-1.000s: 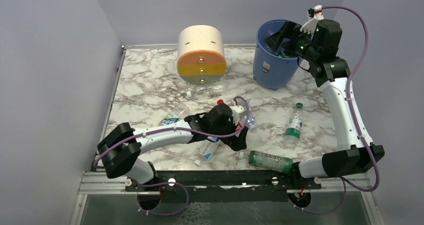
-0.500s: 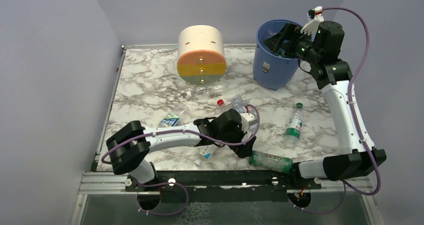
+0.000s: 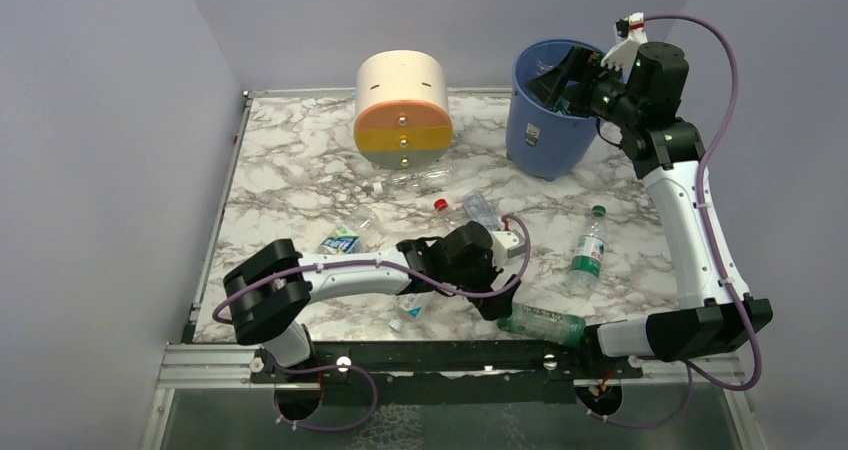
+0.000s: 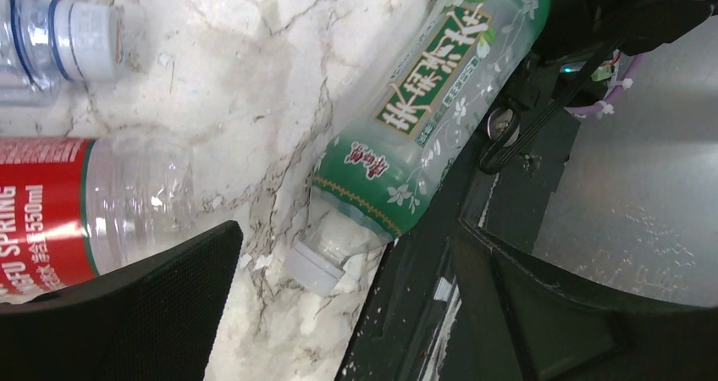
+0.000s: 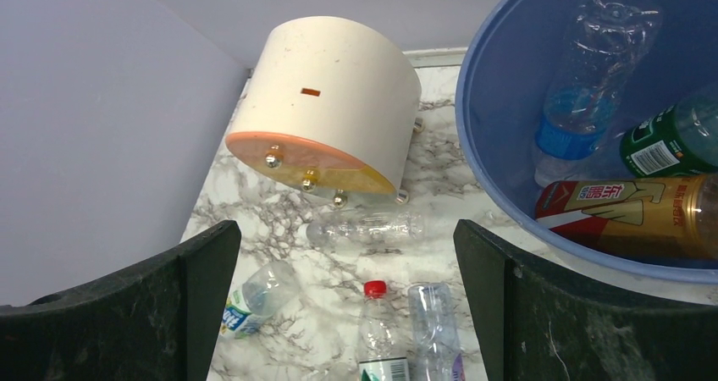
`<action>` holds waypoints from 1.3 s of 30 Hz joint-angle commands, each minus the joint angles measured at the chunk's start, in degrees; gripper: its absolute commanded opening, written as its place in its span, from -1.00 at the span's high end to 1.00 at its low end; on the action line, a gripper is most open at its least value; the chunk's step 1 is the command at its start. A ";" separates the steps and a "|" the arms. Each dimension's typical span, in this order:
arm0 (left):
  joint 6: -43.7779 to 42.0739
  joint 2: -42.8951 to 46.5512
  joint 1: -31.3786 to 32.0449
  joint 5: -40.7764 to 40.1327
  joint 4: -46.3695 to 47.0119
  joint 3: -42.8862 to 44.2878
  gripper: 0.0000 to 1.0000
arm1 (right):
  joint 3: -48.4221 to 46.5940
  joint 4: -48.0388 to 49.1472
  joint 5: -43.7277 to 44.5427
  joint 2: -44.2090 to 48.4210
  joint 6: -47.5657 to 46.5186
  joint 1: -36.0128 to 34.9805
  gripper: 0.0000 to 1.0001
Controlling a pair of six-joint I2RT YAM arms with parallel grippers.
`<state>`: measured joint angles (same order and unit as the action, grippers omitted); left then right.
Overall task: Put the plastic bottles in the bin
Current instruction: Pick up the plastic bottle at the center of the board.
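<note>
My left gripper should go on lowering along the green bottle's white cap (image 4: pixel 314 267), open fingers astride the cap across its narrow way, until they straddle the label's cap end (image 4: pixel 366 186).
Several plastic bottles lie on the marble table. A green-tinted bottle (image 3: pixel 540 322) with a green label (image 4: pixel 432 118) rests at the near edge, its white cap (image 4: pixel 313 267) between the fingers of my open left gripper (image 3: pixel 500 305) (image 4: pixel 347 313), untouched. A red-labelled bottle (image 4: pixel 51 212) lies beside the left finger. The blue bin (image 3: pixel 545 120) (image 5: pixel 499 144) stands at the back right and holds a blue-labelled bottle (image 5: pixel 584 102), a green one (image 5: pixel 669 144) and a red-and-gold one (image 5: pixel 626 216). My right gripper (image 3: pixel 562 78) (image 5: pixel 347 305) hovers at the bin's rim, open and holding nothing.
The cream-and-orange drawer unit (image 3: pixel 403 110) stands at the back centre. Loose bottles: a clear one (image 3: pixel 415 180) in front of it, a red-capped one (image 3: pixel 440 206), a clear one (image 3: pixel 480 208), a blue-labelled one (image 3: pixel 340 238), a green-capped one (image 3: pixel 588 250). The black front rail (image 4: pixel 440 296) borders the green bottle.
My left arm has swung right and towards the near edge, bringing its open gripper up to the green bottle's cap. The right arm shifted slightly at the bin, then held still.
</note>
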<state>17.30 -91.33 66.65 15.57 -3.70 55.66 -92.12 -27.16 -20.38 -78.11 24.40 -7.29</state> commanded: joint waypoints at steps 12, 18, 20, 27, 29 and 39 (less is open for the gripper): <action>-4.00 -8.03 1.12 6.17 4.82 4.66 -0.98 | 1.15 -0.49 -2.87 1.21 -0.23 -0.16 -0.99; -4.76 -10.82 1.64 7.32 5.02 6.99 -0.98 | 1.37 -0.19 -3.43 1.02 -0.23 -0.18 -0.99; -4.90 -11.73 1.79 7.61 5.02 7.45 -0.98 | 1.48 -0.24 -3.44 1.03 -0.23 -0.11 -0.99; -4.91 -14.04 2.85 7.76 5.20 8.03 -0.98 | 1.76 0.08 -3.75 0.89 -0.06 -0.11 -0.99; -4.75 -14.14 3.29 7.37 5.19 7.84 -0.98 | 2.09 0.24 -3.93 0.94 0.01 -0.17 -0.99; -3.53 -14.11 5.75 4.40 5.02 5.89 -0.98 | 3.90 1.14 -4.38 1.38 0.48 -0.11 -0.99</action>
<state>13.47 -105.12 71.35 21.37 0.08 62.33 -88.84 -27.05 -23.20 -78.08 24.51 -7.29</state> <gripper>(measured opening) 0.989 0.995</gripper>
